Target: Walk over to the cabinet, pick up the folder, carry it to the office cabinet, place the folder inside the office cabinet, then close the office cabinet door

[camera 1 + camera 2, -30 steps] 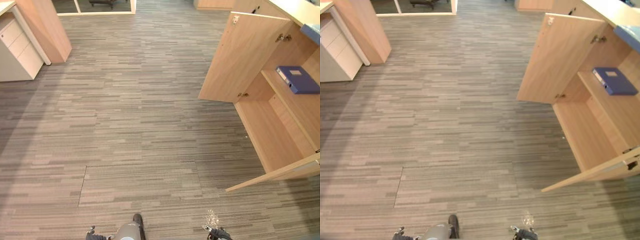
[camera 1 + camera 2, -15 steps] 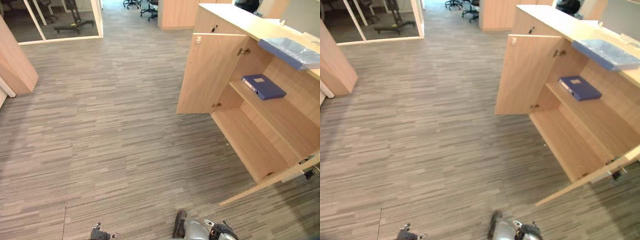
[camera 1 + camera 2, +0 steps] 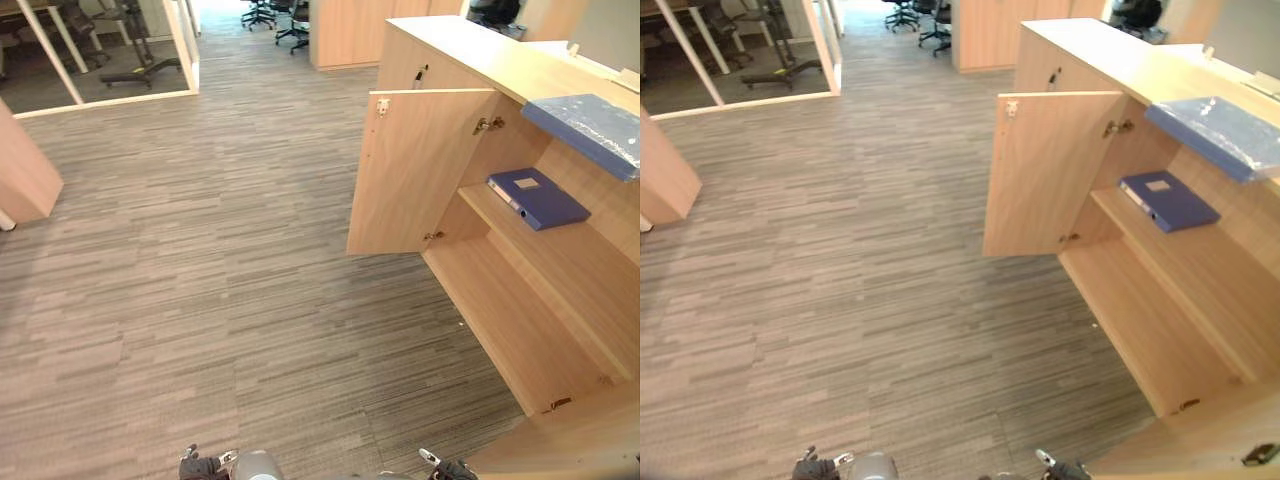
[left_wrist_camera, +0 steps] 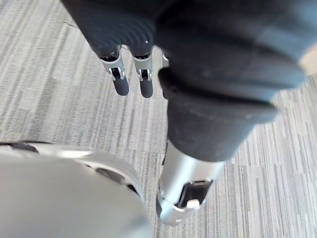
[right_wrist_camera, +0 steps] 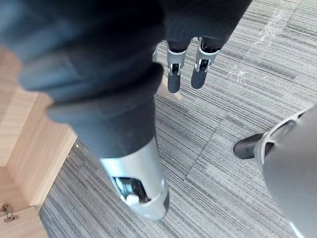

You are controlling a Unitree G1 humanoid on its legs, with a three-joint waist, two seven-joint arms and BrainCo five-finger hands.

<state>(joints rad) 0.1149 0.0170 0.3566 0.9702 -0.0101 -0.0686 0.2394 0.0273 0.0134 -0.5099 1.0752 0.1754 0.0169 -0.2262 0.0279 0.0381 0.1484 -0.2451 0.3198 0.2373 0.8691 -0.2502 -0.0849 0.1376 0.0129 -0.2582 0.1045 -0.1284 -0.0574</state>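
Note:
The blue flat folder [image 3: 596, 126] sticks straight out over the cabinet's edge, so I expect it to stay stiff and closed when I pick it up by its lower edge.
The wooden office cabinet [image 3: 520, 300] stands at the right with both doors swung open. A dark blue folder [image 3: 538, 197] lies flat on its middle shelf. A blue flat folder in clear wrap [image 3: 590, 122] rests on the cabinet's top and juts over the edge. The far door [image 3: 415, 170] stands out toward the carpet. The near door [image 3: 570, 440] crosses the lower right corner. My left hand [image 4: 120, 82] hangs over the carpet, open and holding nothing. My right hand [image 5: 174, 79] hangs beside the near door, open, with nothing in it.
Grey striped carpet [image 3: 200, 280] stretches ahead and to the left. A wooden panel [image 3: 25, 175] stands at the left edge. A glass-walled room [image 3: 100, 50] lies at the back left, and office chairs [image 3: 275, 12] stand far back.
The camera has turned toward the cabinet and come closer, so its inside and top show more fully. Both hands still hang holding nothing.

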